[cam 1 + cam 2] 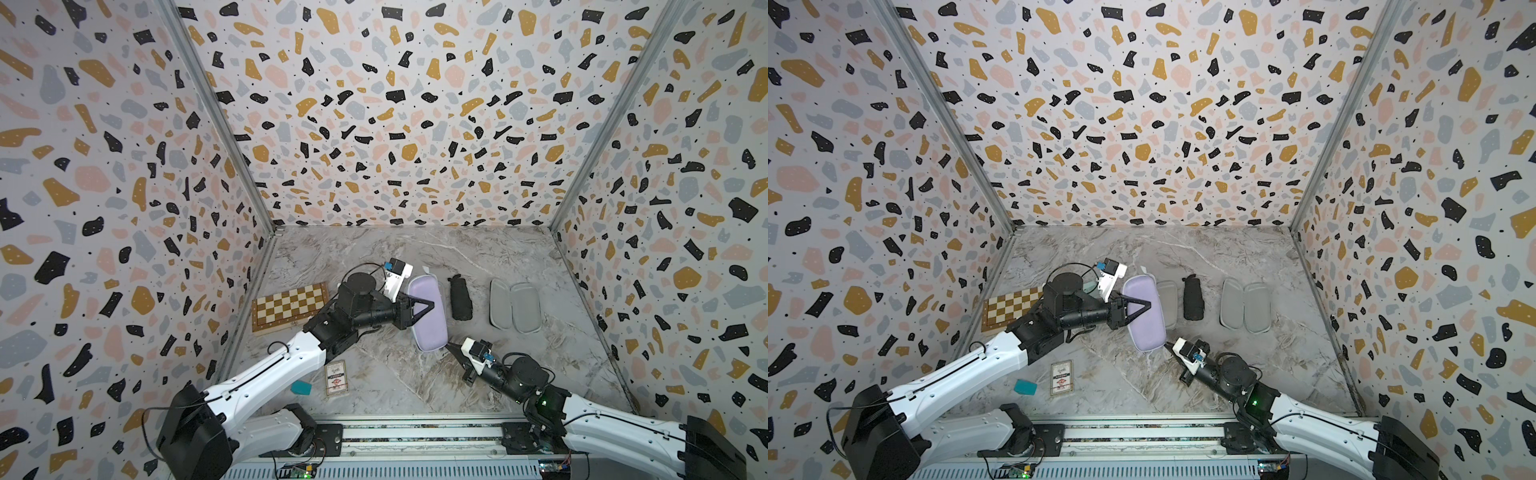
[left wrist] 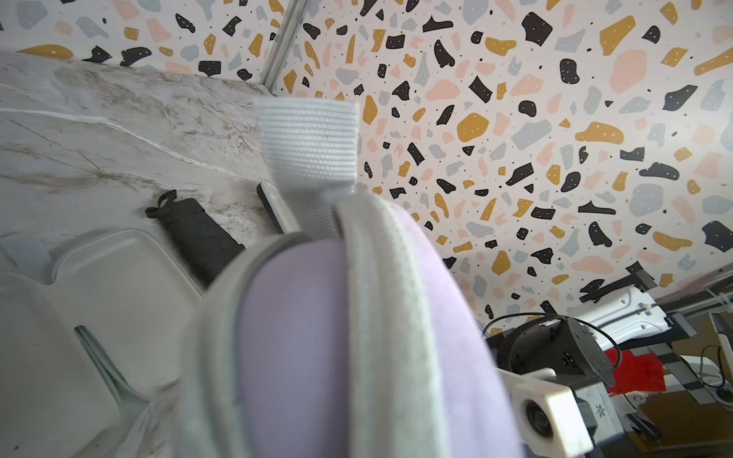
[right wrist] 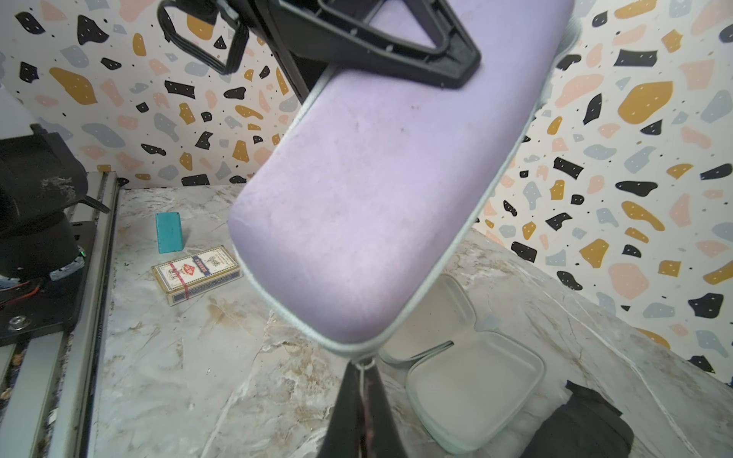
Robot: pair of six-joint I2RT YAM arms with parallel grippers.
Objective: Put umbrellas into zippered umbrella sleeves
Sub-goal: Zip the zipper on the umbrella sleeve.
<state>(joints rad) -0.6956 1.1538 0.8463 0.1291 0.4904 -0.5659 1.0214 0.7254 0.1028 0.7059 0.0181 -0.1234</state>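
Observation:
The lilac sleeve (image 1: 432, 333) is not fully zipped yet, and the marble (image 1: 393, 360) before the middle of the front rail is clear. My left gripper should now lower the sleeve until it lies there, then let go, while my right gripper keeps hold of the zipper pull.
My left gripper (image 1: 424, 307) is shut across a partly zipped lilac umbrella sleeve (image 1: 429, 320), holding it tilted above the table. In the left wrist view the lilac sleeve (image 2: 297, 337) fills the foreground and hides the jaws. My right gripper (image 3: 363, 370) is shut on the zip pull at the sleeve's (image 3: 365, 198) near end; in a top view it (image 1: 1169, 345) sits at that corner. A black umbrella (image 1: 460, 297) lies on the table to the right. Beyond it an open sleeve (image 1: 515, 305) shows grey lining. Another open sleeve (image 1: 1168, 303) lies under the lilac one.
A checkered chessboard box (image 1: 291, 307) lies at the left wall under my left arm. A card box (image 1: 336, 377) and a teal block (image 1: 301, 387) lie near the front edge. Patterned walls close in three sides; a rail (image 1: 415, 434) runs along the front.

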